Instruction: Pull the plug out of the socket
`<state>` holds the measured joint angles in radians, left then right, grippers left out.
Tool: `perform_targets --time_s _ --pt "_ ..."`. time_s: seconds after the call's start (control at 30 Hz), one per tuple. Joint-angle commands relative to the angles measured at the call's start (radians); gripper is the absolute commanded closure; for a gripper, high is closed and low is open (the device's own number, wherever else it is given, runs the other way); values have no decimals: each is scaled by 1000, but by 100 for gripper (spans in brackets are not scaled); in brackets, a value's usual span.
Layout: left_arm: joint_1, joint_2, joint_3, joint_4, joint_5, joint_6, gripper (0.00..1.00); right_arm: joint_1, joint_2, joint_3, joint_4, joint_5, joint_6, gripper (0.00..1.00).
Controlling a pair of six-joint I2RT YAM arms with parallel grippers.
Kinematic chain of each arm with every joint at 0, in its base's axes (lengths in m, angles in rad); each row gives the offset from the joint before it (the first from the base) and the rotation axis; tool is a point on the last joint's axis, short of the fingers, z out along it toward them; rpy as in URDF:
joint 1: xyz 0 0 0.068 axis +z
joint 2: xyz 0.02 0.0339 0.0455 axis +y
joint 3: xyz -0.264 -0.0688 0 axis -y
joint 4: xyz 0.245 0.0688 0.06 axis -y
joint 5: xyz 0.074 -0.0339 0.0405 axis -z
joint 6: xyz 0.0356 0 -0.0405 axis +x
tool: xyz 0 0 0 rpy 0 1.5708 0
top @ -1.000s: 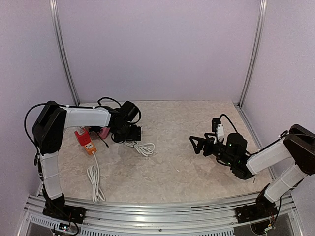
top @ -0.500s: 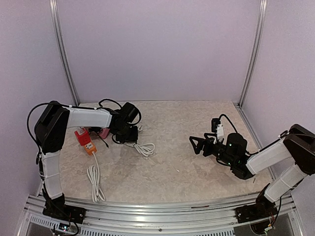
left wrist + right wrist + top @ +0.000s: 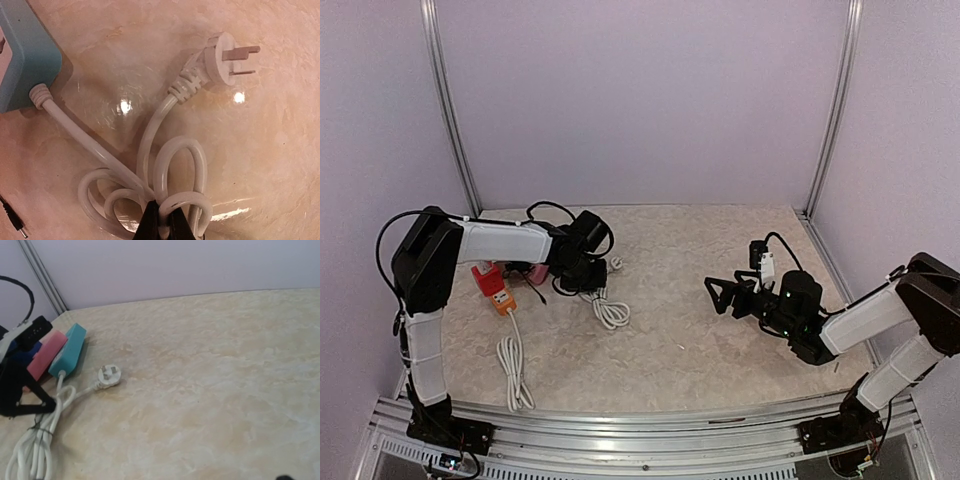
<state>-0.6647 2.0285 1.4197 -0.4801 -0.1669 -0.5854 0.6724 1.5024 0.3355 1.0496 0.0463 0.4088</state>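
Note:
The robot's left gripper has hold of the white cord that runs into the teal block (image 3: 80, 136), so it should go on pulling toward the clear middle (image 3: 682, 310) until the block is near the right gripper.
A white plug (image 3: 220, 56) lies free on the marble table, prongs bare and in no socket; it also shows in the right wrist view (image 3: 109, 375) and the top view (image 3: 616, 263). Its cord runs through a coiled bundle (image 3: 170, 175) to a teal socket block (image 3: 22, 55). My left gripper (image 3: 161, 227) is shut on one loop of that white cord, beside the teal block (image 3: 70, 351). My right gripper (image 3: 714, 295) hovers open over the middle right of the table, holding nothing. One dark fingertip just shows at the bottom edge of its own wrist view.
A pink block (image 3: 47, 355) leans against the teal one. An orange socket strip (image 3: 492, 286) lies at the left, and its white cord (image 3: 510, 372) trails toward the near edge. A thin black lead (image 3: 12, 220) lies by the coil. Walls enclose the table.
My left gripper has gone from open to shut on the white cord and shifted slightly right. The cord bundle has been dragged a little, and the plug now shows beside the gripper. The right arm is still.

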Motion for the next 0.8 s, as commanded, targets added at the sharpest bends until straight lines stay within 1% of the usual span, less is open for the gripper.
perform_targets --time_s 0.0,0.1,0.23,0.4,0.5,0.63,0.77 --pt "-98 -8 22 -56 58 16 100 8 -37 -6 -9 21 -5 0" --pt "-159 4 55 -61 82 30 100 8 -71 -16 -27 44 -8 0" --pt "-238 51 115 -62 130 42 100 7 -135 -15 -96 93 -30 0" --pt "-320 127 209 -70 161 54 100 6 -275 -30 -213 197 -71 0" --pt "-363 160 258 -65 207 59 100 -8 -372 -54 -254 252 -75 0" --pt "-417 204 327 -63 239 77 100 -52 -438 -66 -299 246 -71 0" --pt "-446 235 381 -64 257 92 99 -85 -459 -61 -338 228 -69 0"
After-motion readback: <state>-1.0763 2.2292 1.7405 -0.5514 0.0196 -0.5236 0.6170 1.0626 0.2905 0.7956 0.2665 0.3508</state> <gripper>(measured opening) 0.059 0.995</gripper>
